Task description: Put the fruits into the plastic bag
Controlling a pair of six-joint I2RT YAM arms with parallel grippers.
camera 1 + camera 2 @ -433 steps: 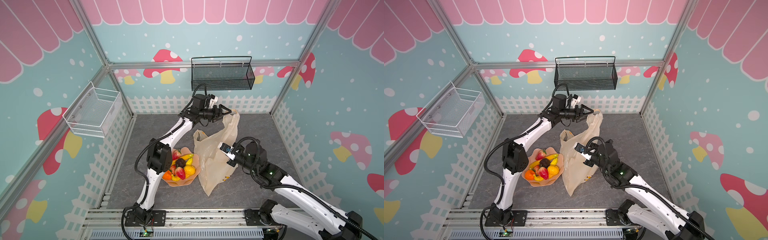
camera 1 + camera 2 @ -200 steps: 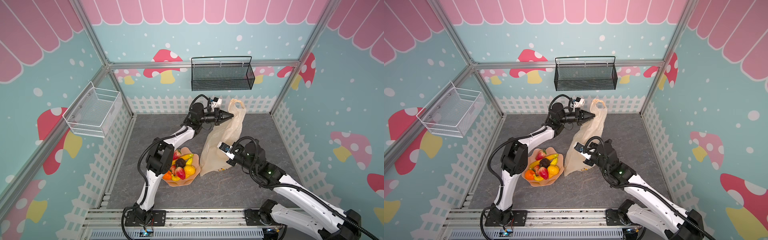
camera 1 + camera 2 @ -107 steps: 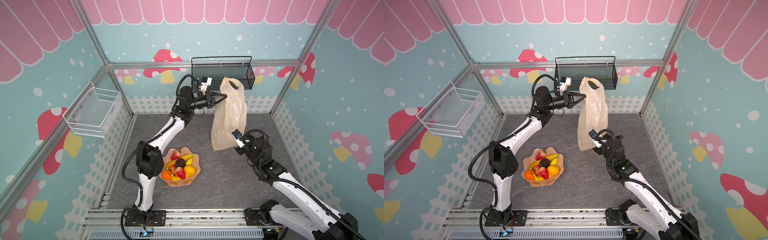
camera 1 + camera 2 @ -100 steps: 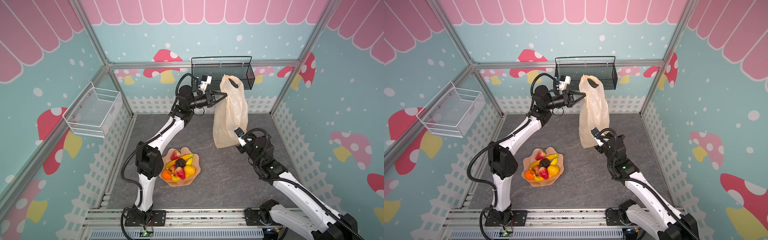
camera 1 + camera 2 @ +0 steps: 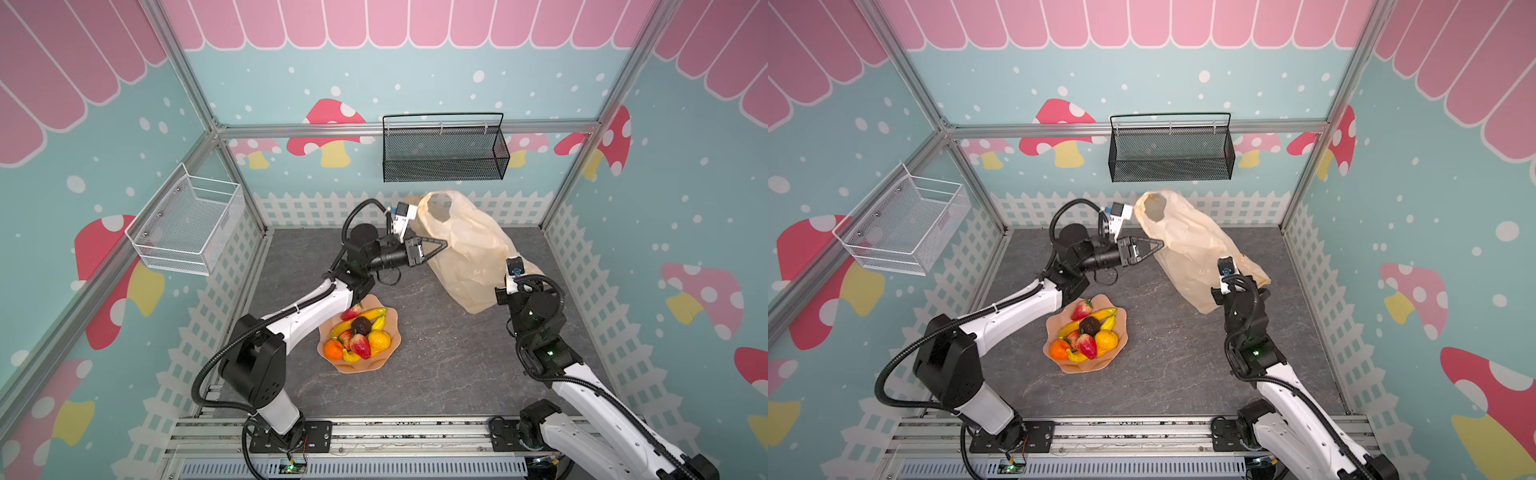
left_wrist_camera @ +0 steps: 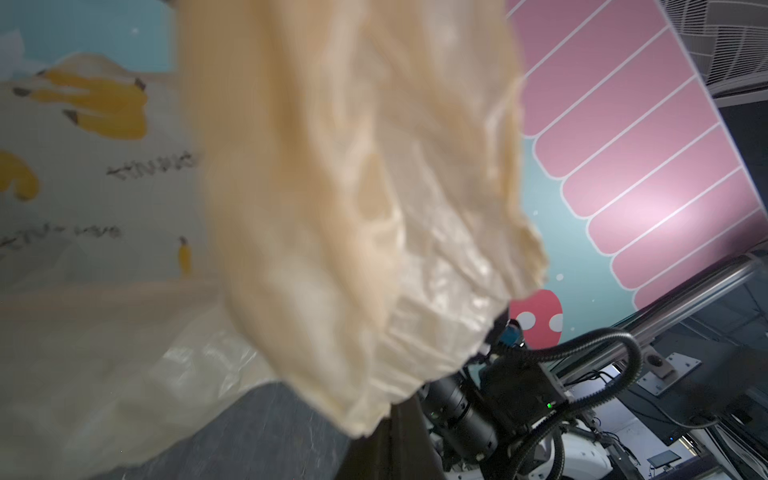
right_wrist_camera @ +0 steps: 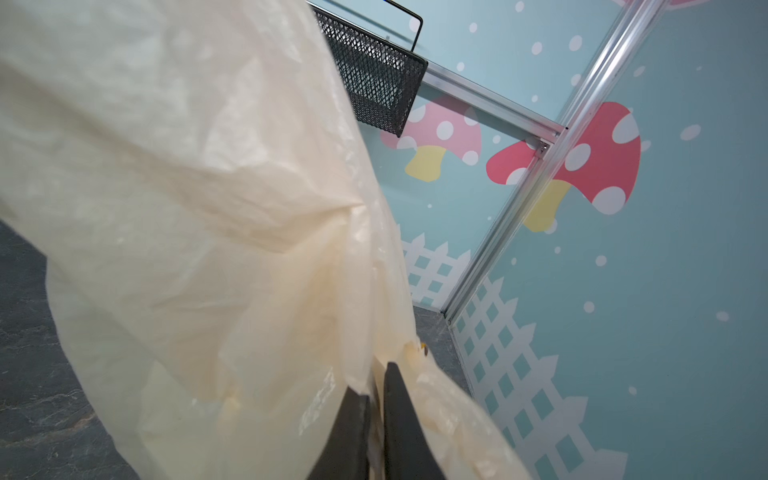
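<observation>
The plastic bag (image 5: 470, 252) hangs at a slant and keeps both of the robot's grippers busy, so the robot should lay the bag down flat, with its handle loop toward the peach plate (image 5: 360, 337), before the left gripper takes fruits.
The plastic bag (image 5: 469, 249) (image 5: 1187, 249), cream-beige and crinkly, hangs slanted between my two grippers above the back of the floor. My left gripper (image 5: 443, 243) (image 5: 1160, 243) is shut on its upper edge below a handle loop. In the left wrist view the film (image 6: 353, 208) covers the shut fingers (image 6: 392, 419). My right gripper (image 5: 497, 298) (image 7: 376, 374) pinches the bag's lower corner, its fingers a narrow slit apart with film (image 7: 187, 208) between them. The fruits (image 5: 359, 332) (image 5: 1086, 328) lie piled on a peach plate (image 5: 361, 368), untouched.
A black mesh basket (image 5: 444, 153) hangs on the back wall above the bag. A white wire basket (image 5: 187, 226) is fixed to the left wall. White picket fencing lines the grey floor's edges. The left arm passes just behind the plate.
The left gripper has risen, lifting the bag. The bag hung straight; now it slants down to the right gripper, which has moved right.
</observation>
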